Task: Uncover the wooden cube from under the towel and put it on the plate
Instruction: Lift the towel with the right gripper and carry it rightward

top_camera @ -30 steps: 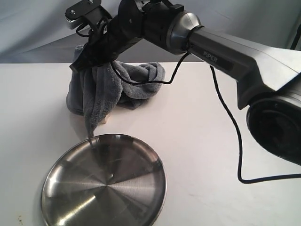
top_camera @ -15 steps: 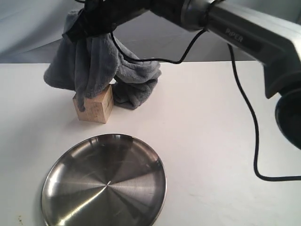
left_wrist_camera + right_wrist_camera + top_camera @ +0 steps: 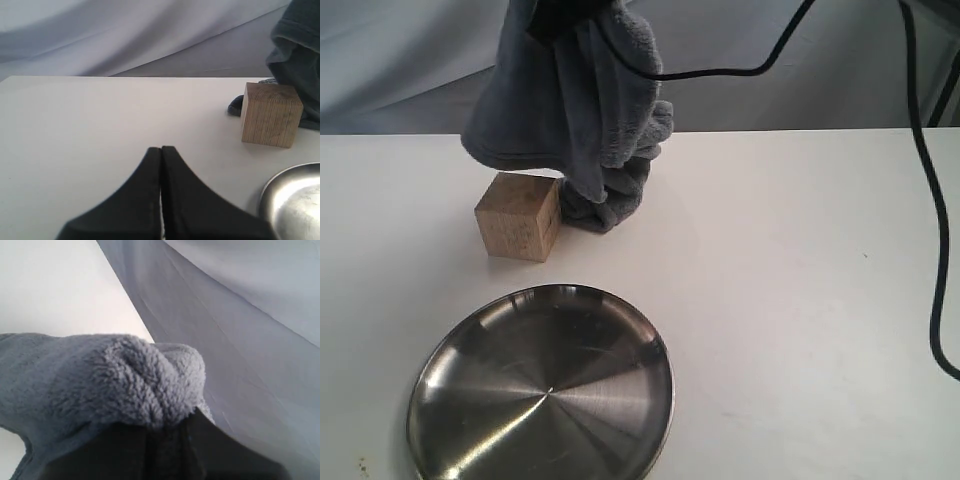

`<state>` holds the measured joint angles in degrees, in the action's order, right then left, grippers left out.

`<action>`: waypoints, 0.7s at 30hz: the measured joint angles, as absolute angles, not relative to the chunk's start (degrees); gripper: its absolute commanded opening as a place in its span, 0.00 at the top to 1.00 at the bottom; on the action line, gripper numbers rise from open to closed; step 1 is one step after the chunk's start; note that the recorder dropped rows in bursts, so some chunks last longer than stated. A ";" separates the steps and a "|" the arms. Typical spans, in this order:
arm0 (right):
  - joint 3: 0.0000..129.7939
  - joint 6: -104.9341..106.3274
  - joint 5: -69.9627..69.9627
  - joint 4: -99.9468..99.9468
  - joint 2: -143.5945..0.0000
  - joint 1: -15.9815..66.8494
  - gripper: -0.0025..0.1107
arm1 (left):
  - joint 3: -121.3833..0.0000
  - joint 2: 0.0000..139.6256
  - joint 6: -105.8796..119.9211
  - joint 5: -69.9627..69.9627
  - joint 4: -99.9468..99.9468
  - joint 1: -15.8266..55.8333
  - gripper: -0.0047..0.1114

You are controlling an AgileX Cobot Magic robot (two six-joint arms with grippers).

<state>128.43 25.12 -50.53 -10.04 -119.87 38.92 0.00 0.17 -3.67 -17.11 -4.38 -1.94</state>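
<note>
Next, my right gripper swings the towel clear and lowers it onto the open white table [image 3: 720, 230] first, because the towel's lower end [image 3: 602, 203] hangs against the wooden cube.
The wooden cube [image 3: 518, 216] stands bare on the white table, just behind the steel plate [image 3: 542, 388]. It also shows in the left wrist view as the cube [image 3: 270, 114], with the plate's rim [image 3: 292, 200] beside it. The grey-blue towel [image 3: 570, 110] hangs lifted above and behind the cube, its lower end resting on the table. My right gripper [image 3: 167, 435] is shut on the towel [image 3: 100, 380]; it sits at the top edge of the exterior view, mostly out of frame. My left gripper [image 3: 161, 150] is shut and empty, low over the table, left of the cube.
A black cable [image 3: 925, 180] hangs down the right side of the exterior view. A grey backdrop [image 3: 400, 60] rises behind the table's far edge.
My right gripper has risen with the towel, pulling it up off the cube. The cube, covered a second ago, now stands fully exposed. The arm has left most of the frame.
</note>
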 measured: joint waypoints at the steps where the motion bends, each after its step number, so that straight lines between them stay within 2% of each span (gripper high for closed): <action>1: 128.43 25.11 -51.55 -11.58 -119.56 38.92 0.98 | 0.00 0.17 -3.67 -17.11 -4.38 -1.94 0.95; 13: 128.43 28.26 -64.39 -17.07 -116.63 37.24 0.98 | 0.00 0.17 -3.67 -17.11 -4.38 -1.94 0.95; 21: 128.43 25.83 -69.86 -14.51 -111.59 28.29 0.98 | 0.00 0.17 -3.67 -17.11 -4.38 -1.94 0.95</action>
